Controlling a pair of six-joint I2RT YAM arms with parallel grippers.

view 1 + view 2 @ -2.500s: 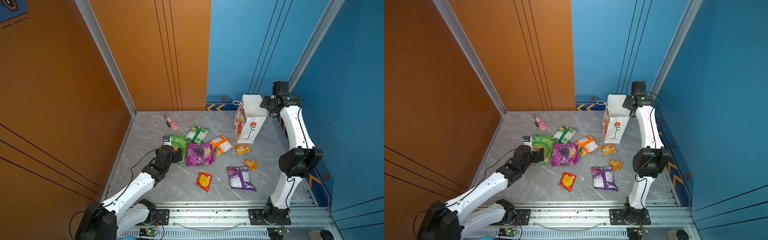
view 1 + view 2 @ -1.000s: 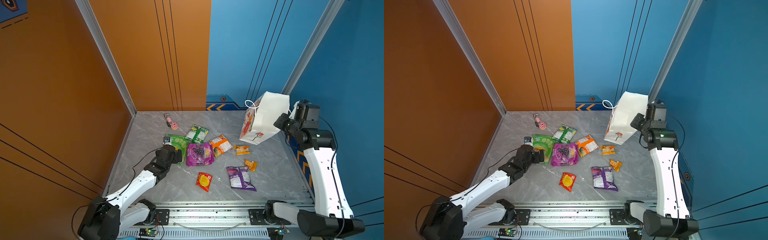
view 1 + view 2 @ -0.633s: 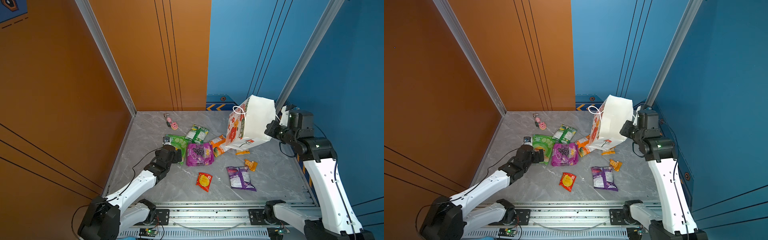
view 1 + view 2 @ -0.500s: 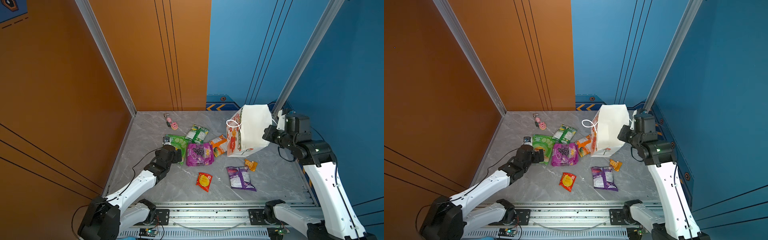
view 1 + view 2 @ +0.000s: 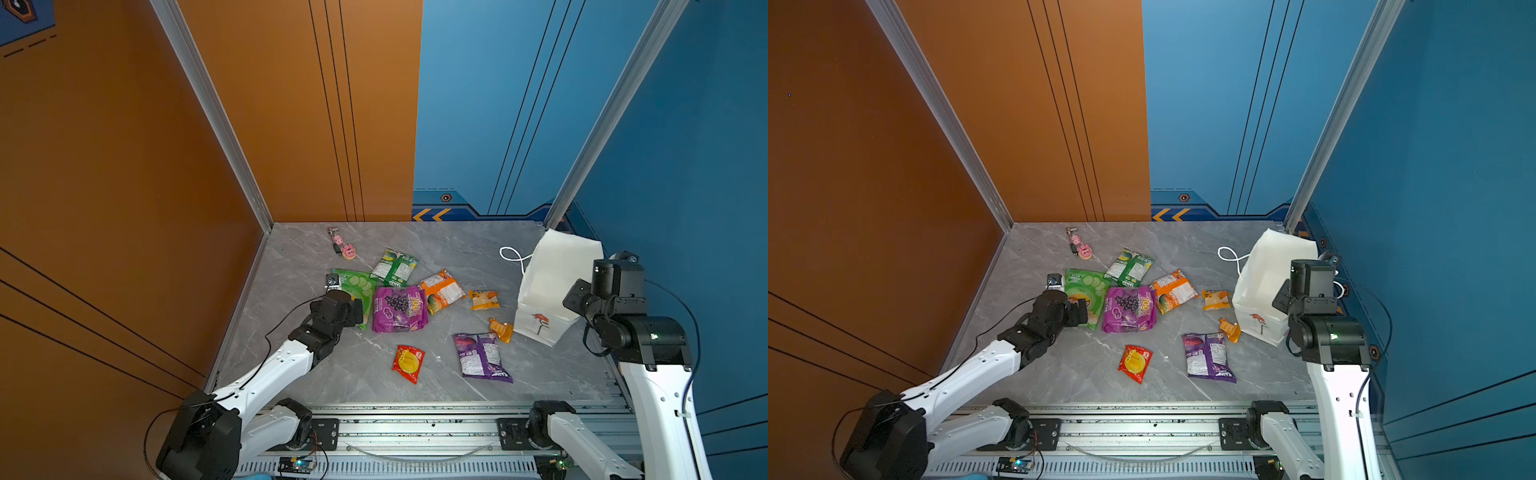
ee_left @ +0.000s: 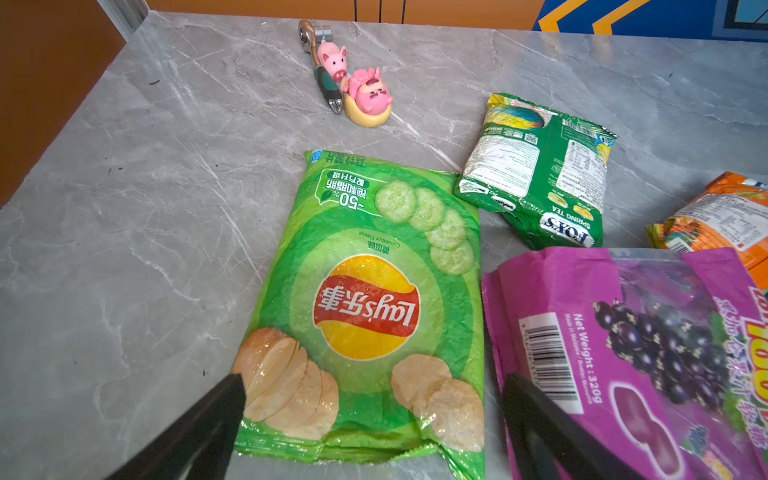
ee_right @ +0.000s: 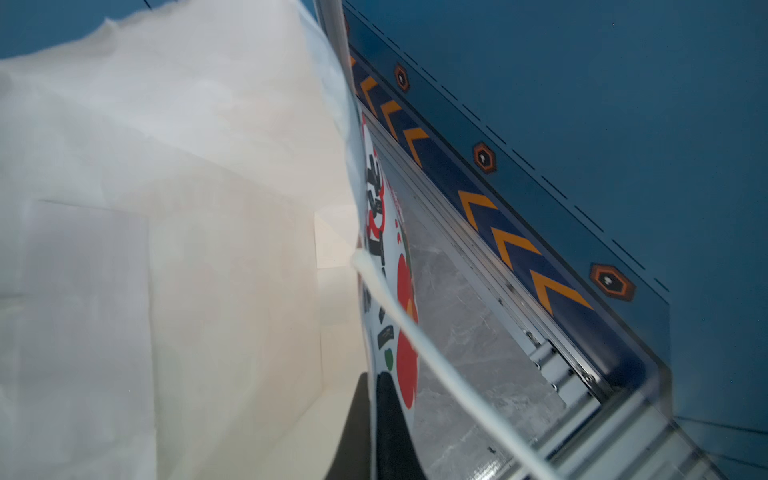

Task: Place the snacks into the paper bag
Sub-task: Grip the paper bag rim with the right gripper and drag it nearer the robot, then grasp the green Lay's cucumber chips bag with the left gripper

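Next, I bring the paper bag (image 5: 553, 276) toward the snacks (image 5: 483, 300) with my right gripper, because the paper bag is tilted by the blue wall, far from the green chip bag.
The white paper bag (image 5: 548, 282) (image 5: 1266, 274) stands tilted at the table's right side, red flower low on its face. My right gripper (image 5: 575, 297) (image 7: 372, 386) is shut on its rim, one finger inside the bag (image 7: 166, 249). The snacks lie scattered mid-table: green chip bag (image 5: 357, 286) (image 6: 365, 307), green tea packet (image 5: 394, 266), purple grape bag (image 5: 399, 309), orange bag (image 5: 441, 291), two small orange sachets (image 5: 483, 300), purple packet (image 5: 482, 356), red-yellow packet (image 5: 408, 362). My left gripper (image 5: 353, 309) (image 6: 372, 382) is open, its fingers straddling the chip bag's near end.
Pink pig charms (image 5: 343, 246) (image 6: 365, 89) lie at the back left. Orange and blue walls close in the table's left, back and right. A sachet (image 5: 500, 329) lies right by the bag's bottom corner. A rail runs along the front edge (image 5: 415, 409).
The right arm swung the bag from the back right over the middle snacks, then back to the right side and nearer the front. The left arm has not moved.
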